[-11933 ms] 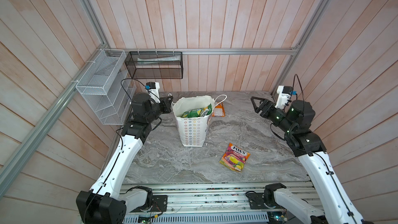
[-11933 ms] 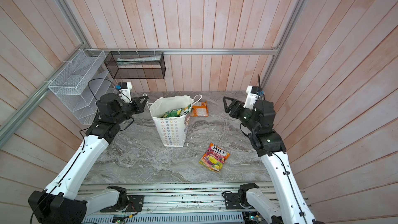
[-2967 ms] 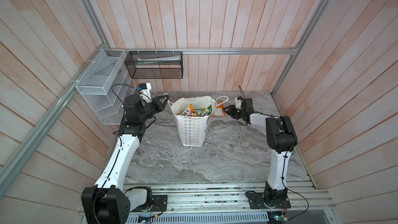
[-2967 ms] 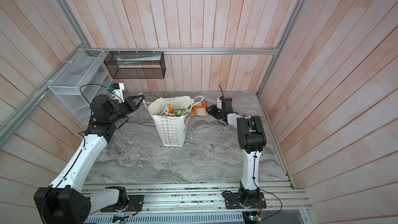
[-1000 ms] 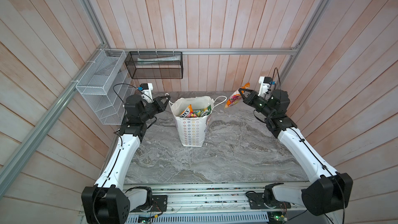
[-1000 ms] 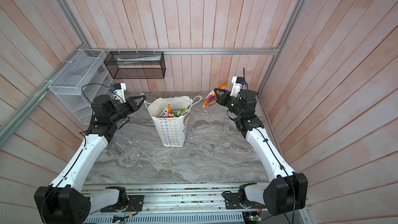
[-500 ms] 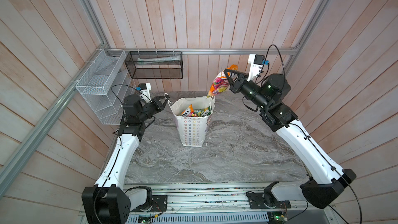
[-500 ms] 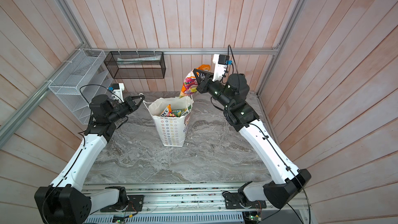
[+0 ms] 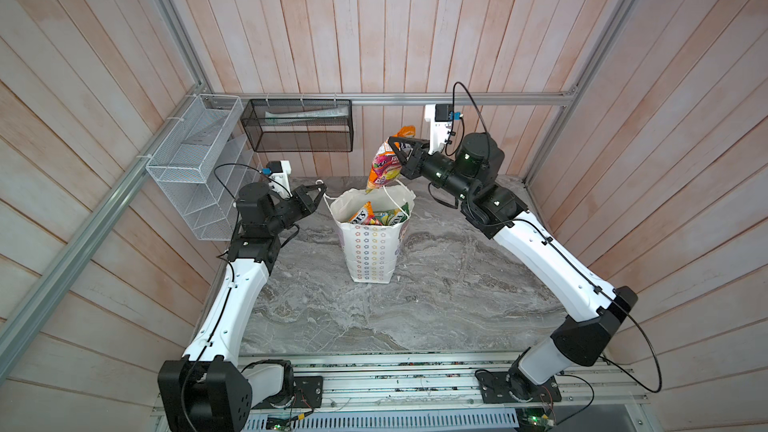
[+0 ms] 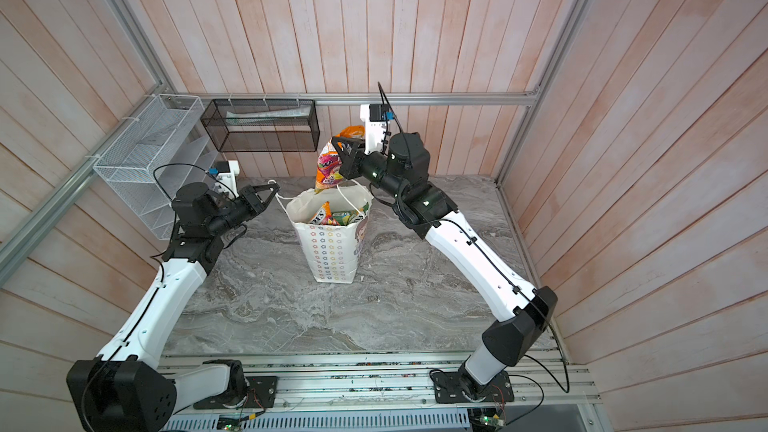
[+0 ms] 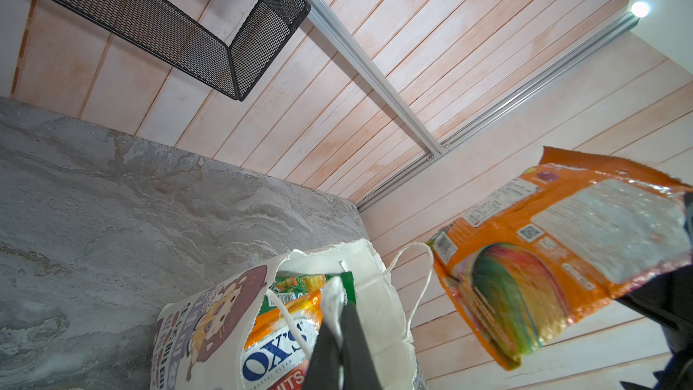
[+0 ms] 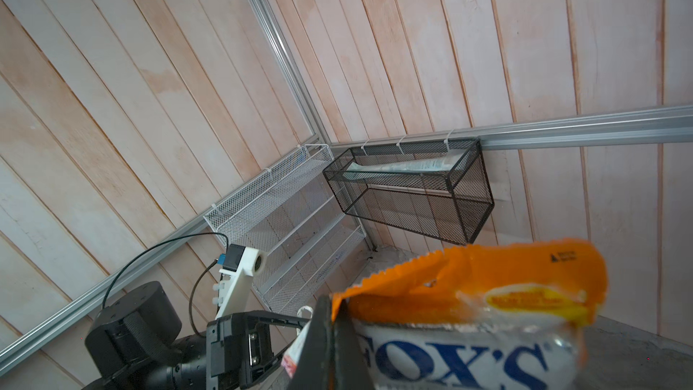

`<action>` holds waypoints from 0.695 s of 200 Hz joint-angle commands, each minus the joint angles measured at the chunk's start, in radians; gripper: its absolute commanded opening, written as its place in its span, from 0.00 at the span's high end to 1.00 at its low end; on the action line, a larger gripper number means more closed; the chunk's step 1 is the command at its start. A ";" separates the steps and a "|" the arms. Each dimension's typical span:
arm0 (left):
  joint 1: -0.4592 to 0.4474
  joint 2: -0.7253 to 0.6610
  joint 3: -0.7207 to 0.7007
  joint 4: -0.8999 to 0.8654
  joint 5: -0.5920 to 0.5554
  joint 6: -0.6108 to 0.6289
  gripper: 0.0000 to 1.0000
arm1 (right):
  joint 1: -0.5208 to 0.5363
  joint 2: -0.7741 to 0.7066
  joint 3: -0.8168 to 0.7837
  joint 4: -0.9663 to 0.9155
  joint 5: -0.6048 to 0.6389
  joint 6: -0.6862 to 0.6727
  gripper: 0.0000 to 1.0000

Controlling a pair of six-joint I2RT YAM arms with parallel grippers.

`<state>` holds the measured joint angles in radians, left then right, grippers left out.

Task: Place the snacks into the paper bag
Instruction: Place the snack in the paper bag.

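Note:
The orange pouch's lower end [image 9: 374, 183] hangs over the bag's far rim, so my right gripper should first move the pouch over the bag's opening [image 9: 370, 204] and then lower it.
The white paper bag [image 9: 370, 251] [image 10: 330, 251] stands upright and open near the back of the marble table, with several snacks [image 9: 374, 216] [image 10: 332, 216] inside, one marked "FOX'S" [image 11: 277, 347]. My left gripper [image 9: 321, 189] [image 10: 274, 189] [image 11: 335, 294] is shut on the bag's left cord handle. My right gripper [image 9: 394, 148] [image 10: 338, 146] [image 12: 326, 305] is shut on the top edge of an orange pouch [image 9: 384, 166] [image 10: 326, 166] [image 11: 543, 256] [image 12: 468, 332]. That pouch hangs tilted, its lower end just above the far rim of the bag's mouth.
A black mesh basket [image 9: 297, 126] hangs on the back wall. A white wire rack [image 9: 195, 172] hangs on the left wall behind the left arm. Bare marble tabletop [image 9: 415, 297] lies in front of and to the right of the bag.
My right gripper has lifted the orange pouch from the right of the bag and carried it left, up over the bag's mouth. The left gripper has stayed on the bag.

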<state>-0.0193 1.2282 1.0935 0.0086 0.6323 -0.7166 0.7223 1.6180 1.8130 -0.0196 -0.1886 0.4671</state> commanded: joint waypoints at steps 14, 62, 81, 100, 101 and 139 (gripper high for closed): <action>0.018 -0.018 -0.009 0.096 0.017 -0.014 1.00 | 0.027 0.032 0.092 0.033 -0.029 -0.006 1.00; 0.025 -0.014 -0.010 0.103 0.021 -0.020 1.00 | 0.055 0.120 0.247 -0.026 -0.043 -0.035 1.00; 0.025 -0.015 -0.009 0.101 0.018 -0.017 1.00 | 0.057 0.136 0.256 -0.024 -0.043 -0.026 1.00; 0.027 -0.013 -0.010 0.103 0.022 -0.023 1.00 | 0.056 0.148 0.256 -0.022 -0.043 -0.019 1.00; 0.028 -0.012 -0.009 0.102 0.022 -0.023 1.00 | 0.057 0.149 0.256 -0.022 -0.043 -0.019 1.00; 0.030 -0.012 -0.009 0.102 0.023 -0.024 1.00 | 0.058 0.131 0.169 -0.010 -0.024 0.011 1.00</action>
<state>0.0002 1.2285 1.0824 0.0231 0.6476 -0.7307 0.7738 1.7615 2.0277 -0.0681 -0.2184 0.4599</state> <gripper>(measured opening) 0.049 0.041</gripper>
